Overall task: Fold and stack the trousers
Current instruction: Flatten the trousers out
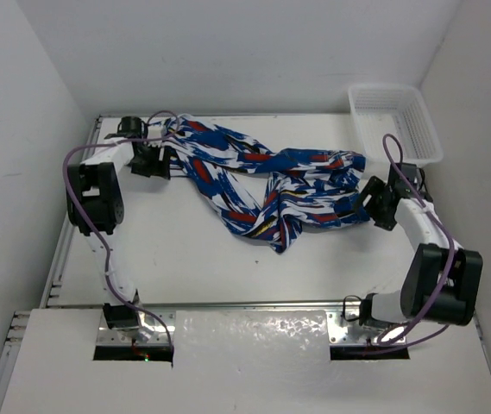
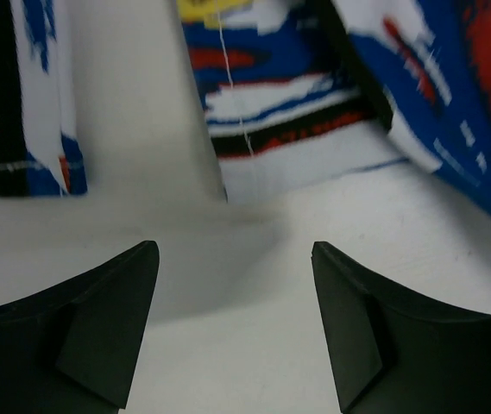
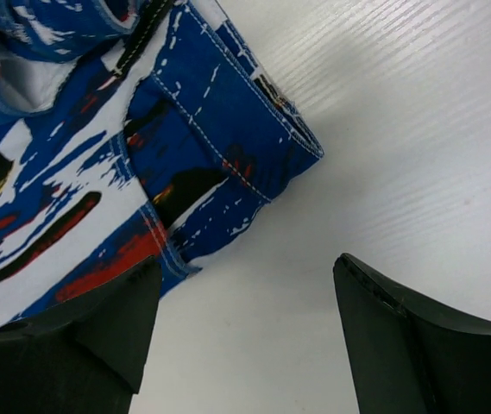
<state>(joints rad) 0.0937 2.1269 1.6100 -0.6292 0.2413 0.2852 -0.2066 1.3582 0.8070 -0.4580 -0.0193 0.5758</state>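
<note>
I should hold the waist corner (image 1: 361,212) with my right gripper while my left gripper pulls the cuff straight before folding, because the trousers' near leg sags in a bend (image 1: 240,222).
The trousers (image 1: 262,181), royal blue with white, red, black and yellow patches, lie crumpled across the far middle of the table. My left gripper (image 1: 160,160) is open at their left end; in the left wrist view the fabric (image 2: 297,103) lies just beyond the open gripper (image 2: 236,259), with bare table between the fingers. My right gripper (image 1: 368,203) is open at their right end; in the right wrist view a stitched blue edge (image 3: 202,147) lies just ahead of the open gripper (image 3: 245,276), its left fingertip (image 3: 137,289) beside the cloth.
A white mesh basket (image 1: 395,121) stands at the far right corner. White walls enclose the table on three sides. A shiny metal strip (image 1: 254,332) runs along the near edge between the arm bases.
</note>
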